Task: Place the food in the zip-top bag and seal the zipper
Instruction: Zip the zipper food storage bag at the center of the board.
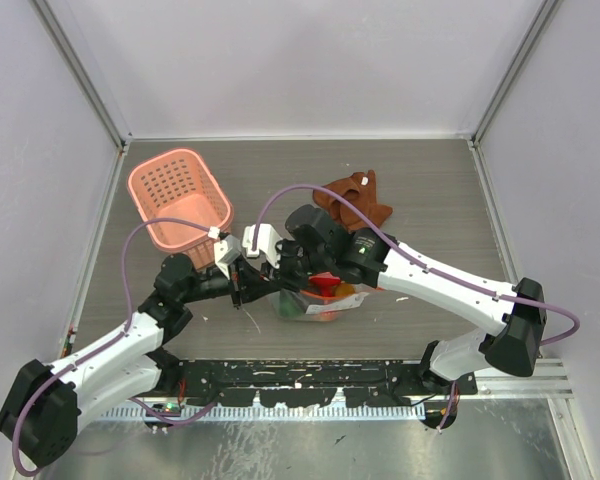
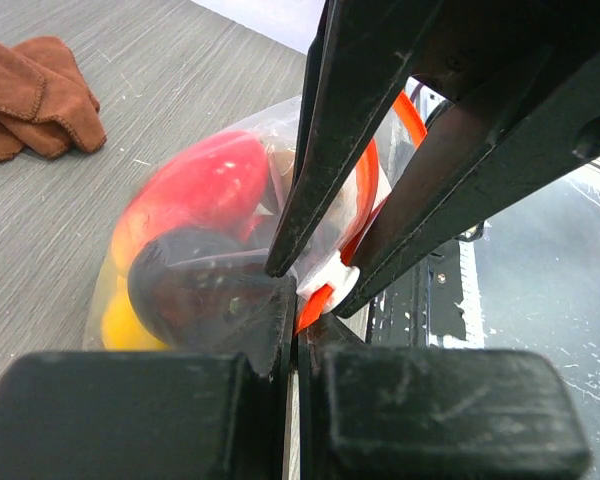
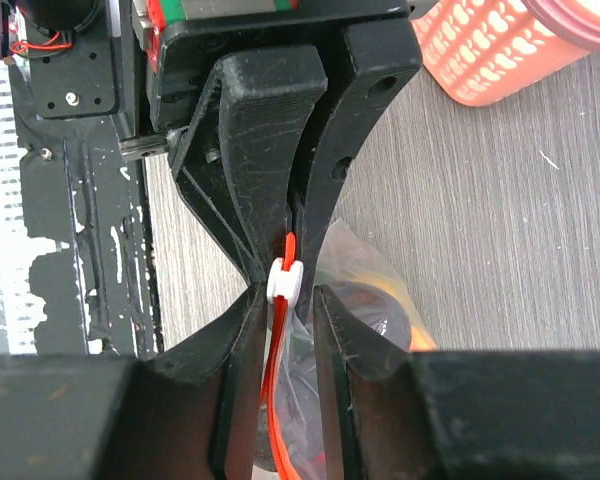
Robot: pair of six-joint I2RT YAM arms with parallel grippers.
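I should center my open right gripper on the tab (image 2: 329, 279) and pinch it squarely before I slide it, because the white tab (image 3: 285, 283) is leaning against the end of one of that gripper's fingers.
The clear zip-top bag (image 1: 322, 300) lies at the table's near middle, holding a red food piece (image 2: 205, 190), a dark one (image 2: 185, 290) and a yellow one (image 2: 120, 322). Its red zipper (image 2: 366, 185) ends at a small white tab (image 2: 332, 283). My left gripper (image 1: 242, 285) is shut on the bag's corner, at the zipper's end (image 2: 298, 320). My right gripper (image 1: 285, 275) is open narrowly around the zipper (image 3: 275, 400), with the white tab (image 3: 283, 282) at its fingertips (image 3: 292, 295). The two grippers meet tip to tip.
A pink perforated basket (image 1: 178, 198) stands tilted at the back left and shows in the right wrist view (image 3: 490, 50). A brown cloth (image 1: 355, 200) lies behind the bag and shows in the left wrist view (image 2: 35, 95). The arms' black base rail (image 1: 310, 385) runs along the near edge.
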